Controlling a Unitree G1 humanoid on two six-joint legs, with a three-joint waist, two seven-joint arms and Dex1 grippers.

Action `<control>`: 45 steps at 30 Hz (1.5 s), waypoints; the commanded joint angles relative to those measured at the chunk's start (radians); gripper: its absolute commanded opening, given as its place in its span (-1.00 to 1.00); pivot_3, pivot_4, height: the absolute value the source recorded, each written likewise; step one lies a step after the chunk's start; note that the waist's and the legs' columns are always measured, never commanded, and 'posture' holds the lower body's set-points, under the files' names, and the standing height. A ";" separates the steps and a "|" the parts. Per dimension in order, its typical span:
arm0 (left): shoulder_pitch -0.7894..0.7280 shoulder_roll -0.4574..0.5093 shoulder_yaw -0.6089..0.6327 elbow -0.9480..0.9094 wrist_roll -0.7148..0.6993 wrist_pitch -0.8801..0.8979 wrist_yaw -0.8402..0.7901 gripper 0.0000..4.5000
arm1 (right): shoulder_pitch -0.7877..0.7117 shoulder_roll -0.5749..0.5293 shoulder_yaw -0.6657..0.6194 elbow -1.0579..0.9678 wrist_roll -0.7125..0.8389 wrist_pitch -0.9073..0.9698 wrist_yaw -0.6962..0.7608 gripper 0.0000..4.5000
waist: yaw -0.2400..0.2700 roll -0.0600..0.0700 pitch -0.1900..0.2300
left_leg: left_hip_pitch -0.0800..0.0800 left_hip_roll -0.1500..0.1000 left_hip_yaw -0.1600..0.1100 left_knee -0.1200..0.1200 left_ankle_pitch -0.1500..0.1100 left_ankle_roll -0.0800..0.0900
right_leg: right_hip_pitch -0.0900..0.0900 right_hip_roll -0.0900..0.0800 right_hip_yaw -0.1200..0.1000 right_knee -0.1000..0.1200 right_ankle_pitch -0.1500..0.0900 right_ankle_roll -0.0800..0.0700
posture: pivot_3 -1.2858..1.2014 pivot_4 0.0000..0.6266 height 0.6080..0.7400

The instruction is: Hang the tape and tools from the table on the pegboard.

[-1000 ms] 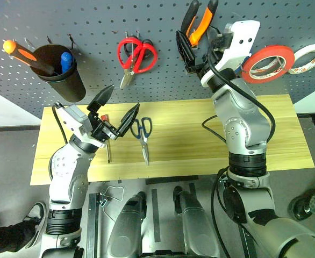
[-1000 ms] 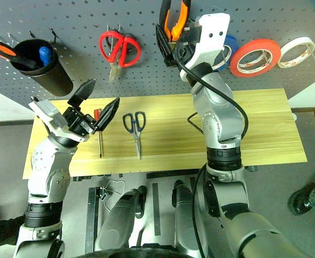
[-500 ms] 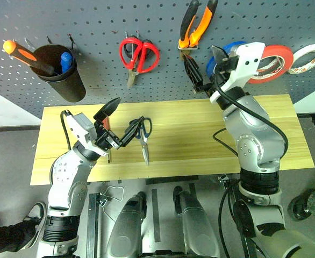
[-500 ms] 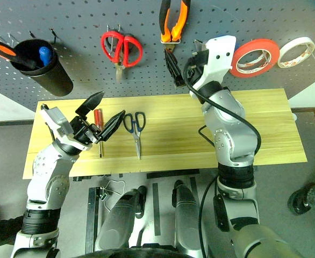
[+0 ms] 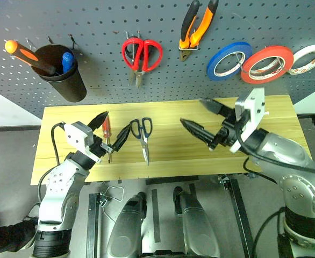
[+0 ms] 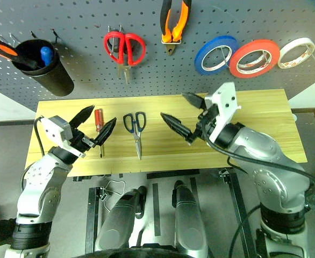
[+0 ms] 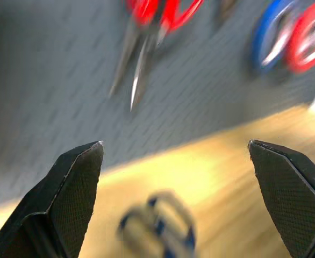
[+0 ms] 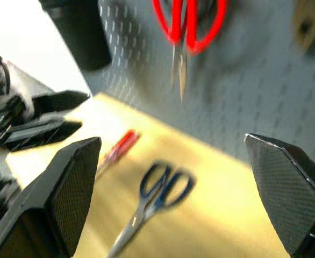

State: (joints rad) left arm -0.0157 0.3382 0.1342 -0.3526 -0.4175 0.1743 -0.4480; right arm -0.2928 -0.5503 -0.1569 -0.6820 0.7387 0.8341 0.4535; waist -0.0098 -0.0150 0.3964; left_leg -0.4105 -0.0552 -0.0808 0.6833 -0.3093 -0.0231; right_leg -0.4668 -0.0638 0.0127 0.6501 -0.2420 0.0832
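Observation:
The dark blue-handled scissors are lying free, with their loops (image 5: 141,128) toward the pegboard. My left gripper should therefore keep going to the pivot (image 5: 144,141) until its fingers close there.
The orange-and-black pliers (image 5: 197,24) and the red tape (image 5: 267,63) hang on the dark grey pegboard (image 5: 93,21). On the yellow wood table (image 5: 276,150) lie the dark blue-handled scissors (image 5: 143,134) and the thin red-handled screwdriver (image 5: 107,134). My left gripper (image 5: 118,120) stands open well above the table, pointing toward the pegboard. My right gripper (image 5: 191,110) hangs open and empty over the table's middle, right of the scissors. The right wrist view shows the scissors (image 8: 157,193) and screwdriver (image 8: 120,148) beyond its open fingers.
Red-handled scissors (image 5: 141,56), a blue tape ring (image 5: 229,59) and a white tape ring (image 5: 308,58) also hang on the board. At its left hangs a black cup (image 5: 63,75) holding an orange-handled screwdriver (image 5: 23,52).
My right gripper has drawn back from the pliers, which stay on their hook, and come down over the table. My left gripper has sunk toward the table.

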 commanded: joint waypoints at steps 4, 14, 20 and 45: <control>0.048 -0.013 -0.088 -0.109 0.100 0.275 0.192 1.00 | 0.050 0.068 0.145 -0.060 -0.111 0.031 -0.183 0.98 | 0.000 0.000 0.000 | 0.001 0.000 0.000 0.000 0.000 0.000 | 0.000 0.000 0.000 0.001 0.000 0.000 | 0.10 0.28 1.00; -0.061 -0.236 -0.208 -0.065 0.182 0.520 0.425 1.00 | 0.088 0.017 0.116 -0.085 -0.079 0.057 -0.131 0.98 | 0.004 0.000 0.000 | 0.001 0.000 0.000 0.000 0.001 -0.002 | 0.001 0.000 0.000 0.000 0.000 0.000 | 0.08 0.31 1.00; -0.127 -0.346 -0.241 0.012 0.246 0.567 0.524 1.00 | 0.145 -0.030 0.077 -0.132 0.000 0.015 -0.022 0.98 | 0.000 -0.001 0.000 | 0.001 0.000 0.000 0.000 0.000 0.000 | 0.001 0.001 0.000 0.000 0.000 0.000 | 0.07 0.32 1.00; -0.305 -0.533 -0.251 0.339 0.386 0.608 0.732 1.00 | 0.177 -0.032 0.080 -0.198 0.051 0.014 -0.061 0.98 | -0.001 -0.003 0.001 | 0.001 0.000 0.001 0.001 0.002 -0.003 | 0.001 0.001 0.000 0.000 0.000 0.001 | 0.04 0.34 1.00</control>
State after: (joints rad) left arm -0.3648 -0.1368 -0.0957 -0.0090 -0.0509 0.7651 0.2603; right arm -0.1235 -0.5766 -0.0633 -0.8229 0.7696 0.8640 0.3954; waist -0.0113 -0.0180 0.3973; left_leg -0.4098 -0.0553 -0.0797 0.6840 -0.3076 -0.0262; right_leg -0.4660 -0.0632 0.0130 0.6501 -0.2417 0.0840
